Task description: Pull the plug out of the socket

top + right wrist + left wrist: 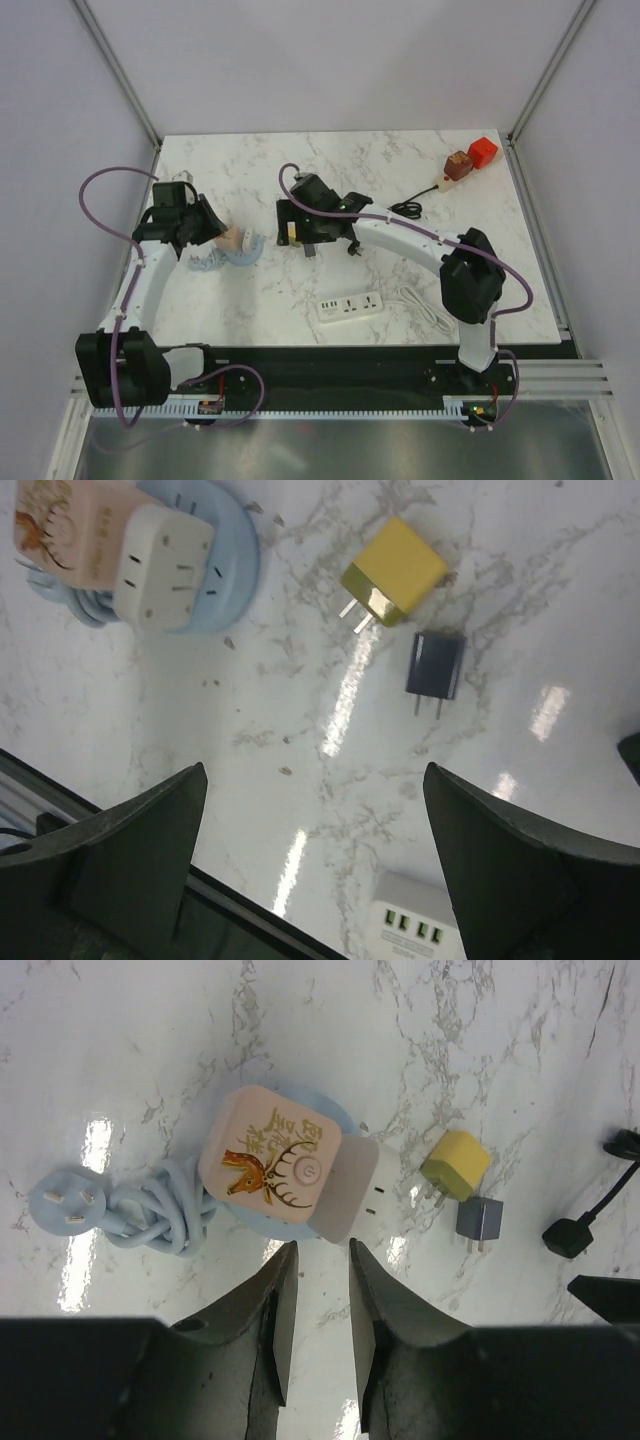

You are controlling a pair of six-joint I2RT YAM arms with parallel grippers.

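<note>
The white plug (163,568) will come off the blue base alone when the robot pulls, because the plug has its own rounded edges (204,527) beside the pink cube.
The socket (275,1160) is a pink cube with a deer print and a white plug in its side, resting on a pale blue round base; its blue cord (160,1215) is coiled to the left. A yellow plug (455,1165) and a dark blue plug (480,1220) lie loose on the marble to its right, apart from it. My left gripper (318,1260) sits just below the socket, jaws narrowly apart with nothing between them. My right gripper (315,770) hangs wide open over bare marble, with the yellow plug (393,572), dark plug (435,665) and socket (120,540) beyond it.
A white power strip (350,305) lies near the front of the table, its cord trailing right. A black cable and plug (570,1235) lie right of the loose plugs. A red and brown adapter (470,158) sits at the back right corner.
</note>
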